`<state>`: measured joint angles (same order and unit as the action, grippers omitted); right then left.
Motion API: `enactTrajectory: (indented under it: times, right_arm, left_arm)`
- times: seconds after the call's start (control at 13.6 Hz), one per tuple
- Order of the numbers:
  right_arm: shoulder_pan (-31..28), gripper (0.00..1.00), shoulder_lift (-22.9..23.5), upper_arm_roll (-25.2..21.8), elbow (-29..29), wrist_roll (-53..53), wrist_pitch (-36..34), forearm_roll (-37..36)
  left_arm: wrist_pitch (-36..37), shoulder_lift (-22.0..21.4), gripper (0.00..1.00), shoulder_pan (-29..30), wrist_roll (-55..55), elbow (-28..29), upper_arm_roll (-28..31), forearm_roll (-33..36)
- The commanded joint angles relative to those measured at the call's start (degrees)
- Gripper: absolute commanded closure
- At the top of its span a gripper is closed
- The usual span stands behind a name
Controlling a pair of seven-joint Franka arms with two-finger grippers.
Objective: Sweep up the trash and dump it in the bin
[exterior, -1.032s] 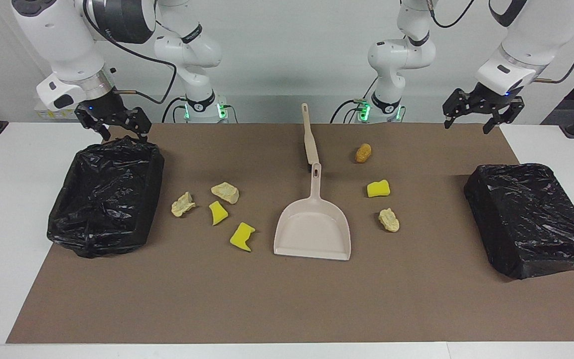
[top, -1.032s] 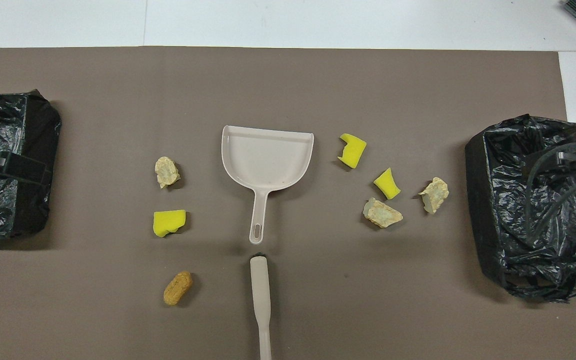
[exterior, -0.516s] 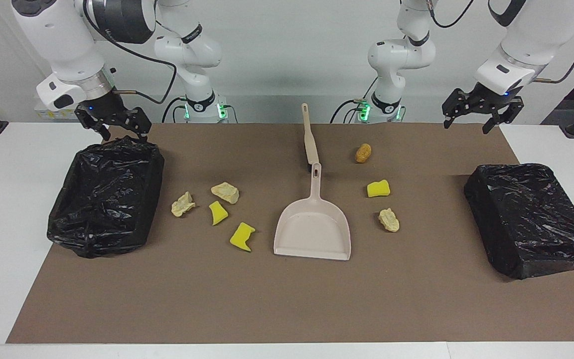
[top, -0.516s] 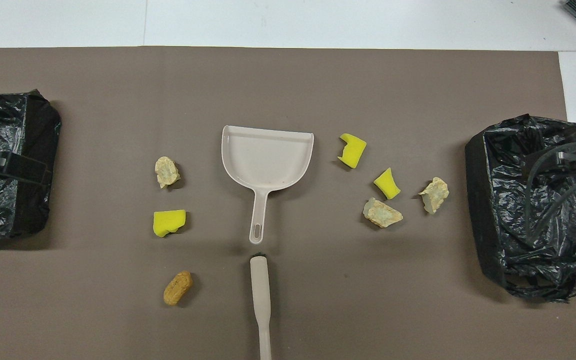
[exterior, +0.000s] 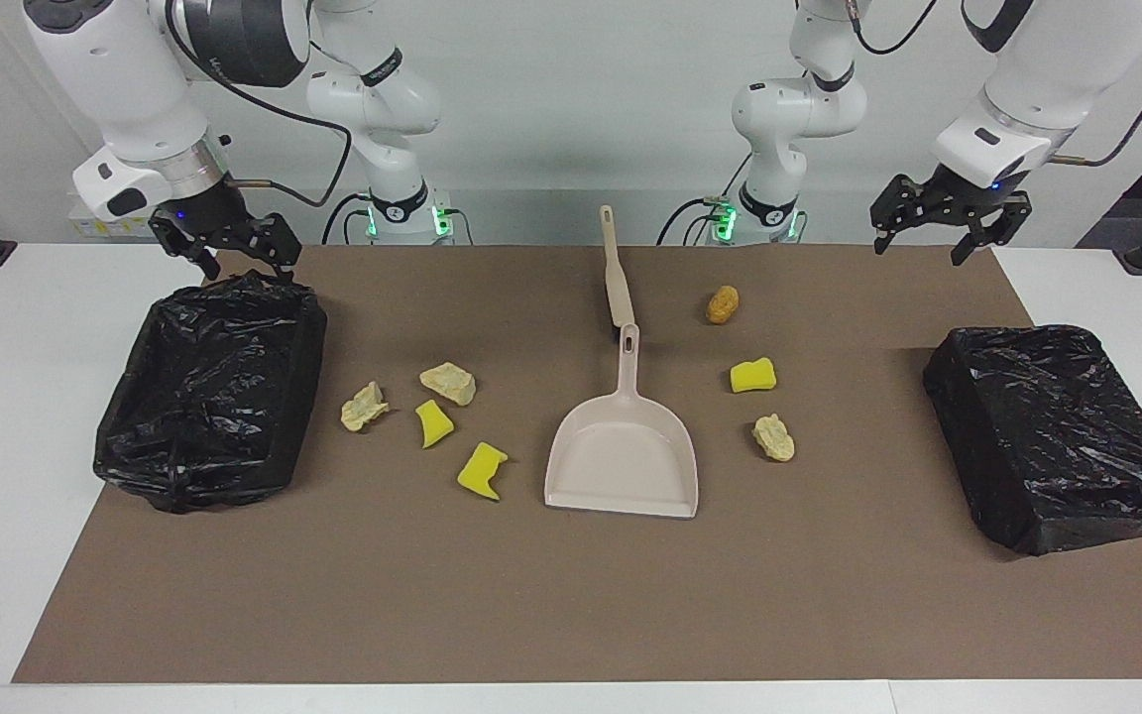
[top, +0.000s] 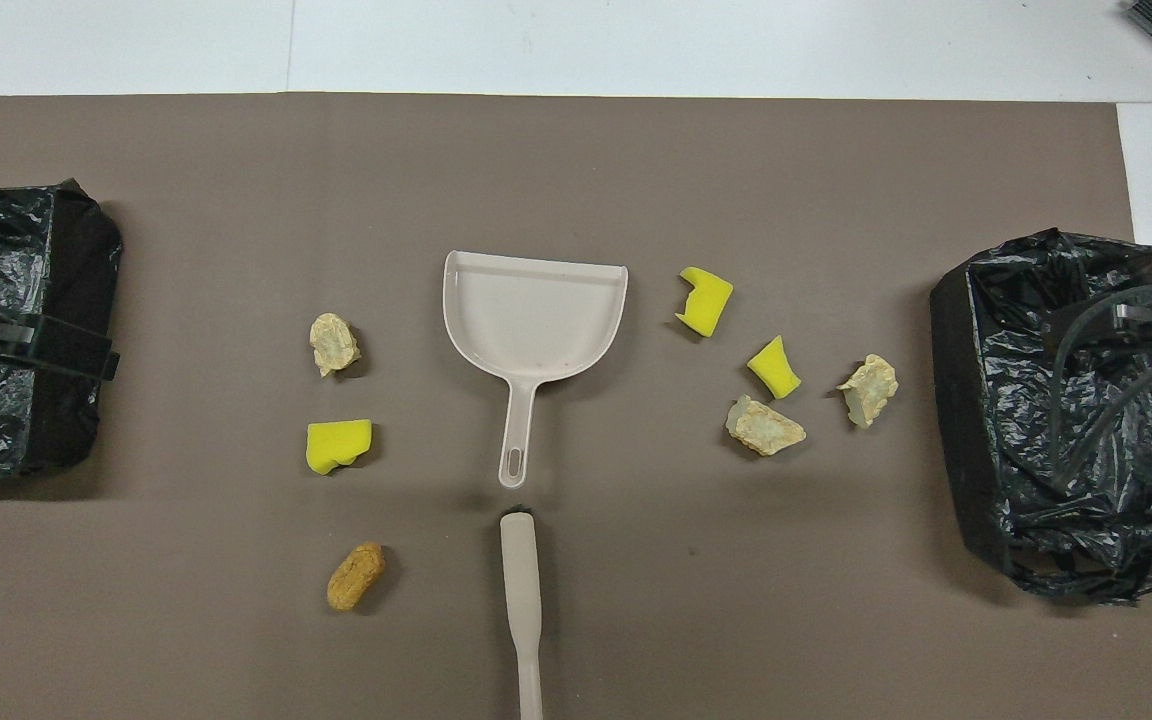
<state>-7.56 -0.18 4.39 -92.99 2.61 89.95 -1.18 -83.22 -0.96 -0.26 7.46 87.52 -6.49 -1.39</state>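
Observation:
My gripper should expect a row of black bristles hidden under the brush's head, because a dark fringe (top: pixel 517 510) shows past the tip of the beige brush (top: pixel 520 576).
The trash lies in two groups on the brown mat (exterior: pixel 571 595). A golden-brown lump (exterior: pixel 723 304), a yellow sponge bit (exterior: pixel 752 375) and a foam chunk (exterior: pixel 774 437) lie toward the left arm's end. Two foam chunks (top: pixel 764 426) and two sponge bits (top: pixel 704 300) lie toward the right arm's end. An open black-lined bin (exterior: pixel 214 387) stands at the right arm's end. My right gripper (exterior: pixel 244 260) hangs open over its rim. My left gripper (exterior: pixel 940 238) is open, high over the left arm's end.
A beige dustpan (exterior: pixel 623 456) lies in the middle of the mat, handle toward the robots. A beige brush (exterior: pixel 616 273) lies in line with that handle, nearer the robots. A second black-bagged bin (exterior: pixel 1057 436) stands at the left arm's end.
My left gripper has drifted slightly toward the table's middle. The right arm, the trash, the dustpan and the brush have not moved.

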Motion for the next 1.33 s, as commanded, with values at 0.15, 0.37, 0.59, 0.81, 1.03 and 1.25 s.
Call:
enactTrajectory:
  times: [0.15,0.37,0.59,0.81,1.03,1.25]
  right_arm:
    - [-0.4,0.0,0.3,0.3,0.7,-0.3,-1.2,0.7]
    - [-0.4,0.0,0.1,0.3,0.4,-0.3,-1.4,0.7]
    - [-0.4,0.0,0.0,0.3,0.4,-0.3,-1.3,0.8]
    - [-0.4,0.0,0.1,0.3,0.4,-0.3,-1.2,0.8]
    - [-0.4,0.0,0.1,0.3,0.4,-0.3,-1.3,0.8]
    - [-0.2,0.0,0.0,0.3,0.4,-0.3,-1.4,0.9]
  left_arm:
    - [-3.1,-5.2,0.0,-3.5,-0.6,7.7,0.2,-0.6]
    - [-4.1,-6.2,0.0,-5.6,-0.7,9.7,0.2,-0.7]
    - [-4.1,-7.6,0.0,-7.0,-0.7,12.1,0.2,-0.7]
    - [-4.2,-8.8,0.0,-8.4,-0.7,13.9,0.2,-0.7]
    - [-4.4,-11.2,0.0,-10.0,-2.1,17.6,0.2,-3.7]
    - [-7.6,-13.5,0.0,-14.3,-9.8,23.5,0.2,-5.2]
